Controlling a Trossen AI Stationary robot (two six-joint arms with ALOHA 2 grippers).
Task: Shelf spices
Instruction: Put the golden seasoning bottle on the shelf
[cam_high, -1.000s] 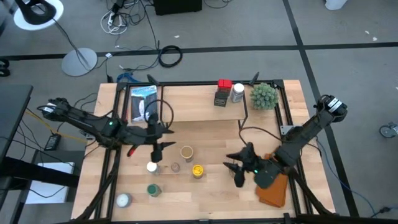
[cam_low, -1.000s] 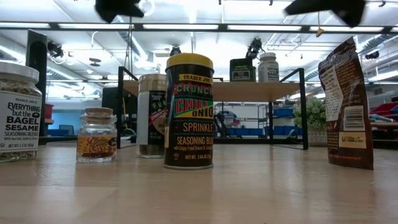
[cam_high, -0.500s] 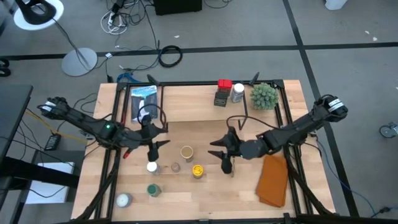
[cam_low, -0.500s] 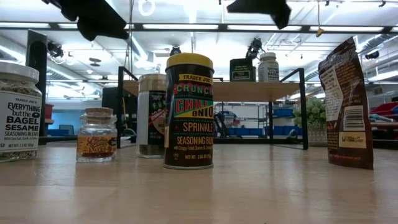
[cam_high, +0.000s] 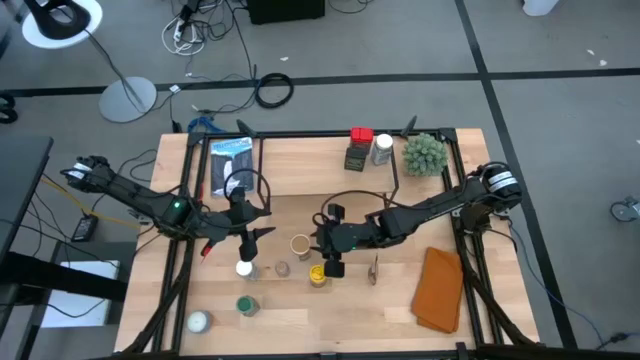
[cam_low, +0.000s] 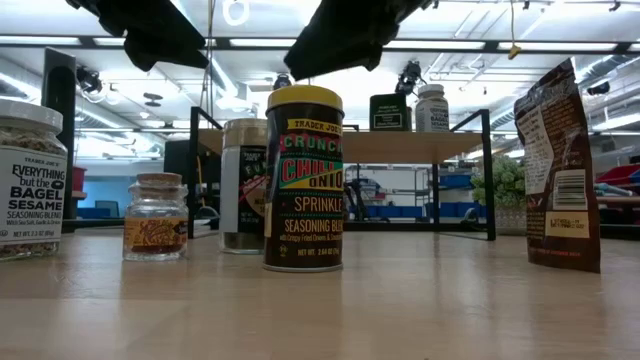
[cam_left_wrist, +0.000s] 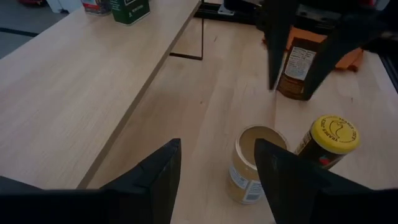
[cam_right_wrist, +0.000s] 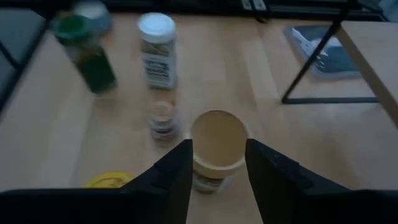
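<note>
My right gripper's fingers are open barely as wide as the tan-lidded jar's lid (cam_right_wrist: 219, 140), so next I spread them further before I close them around that jar (cam_right_wrist: 211, 183).
The shelf (cam_high: 300, 168), a pale plank on black legs, stands at the table's far side. It carries a red tin (cam_high: 361, 135), a dark tin (cam_high: 356, 158) and a white-capped jar (cam_high: 382, 149). A tan-lidded jar (cam_high: 299, 244), a yellow-lidded jar (cam_high: 317, 273) and a small cork-topped jar (cam_high: 282, 268) stand mid-table. My right gripper (cam_high: 325, 245) hovers open just right of the tan-lidded jar (cam_right_wrist: 214, 146), which shows between its fingers. My left gripper (cam_high: 250, 232) hangs open to the left of that jar (cam_left_wrist: 252, 163). In the low view both stay high above the jars.
More jars stand toward the near left: white-lidded (cam_high: 243, 268), green-lidded (cam_high: 247, 305) and grey-lidded (cam_high: 198, 321). A brown pouch (cam_high: 373, 268) stands right of the yellow-lidded jar. An orange-brown cloth (cam_high: 440, 290) lies near right. A green plant (cam_high: 424, 153) and a blue-grey packet (cam_high: 230, 165) sit by the shelf.
My right gripper has swung from beside the orange-brown cloth toward the table's left, past the brown pouch, and now hovers over the tan-lidded and yellow-lidded jars. My left gripper has come down a little. The jars and the pouch stand where they were.
</note>
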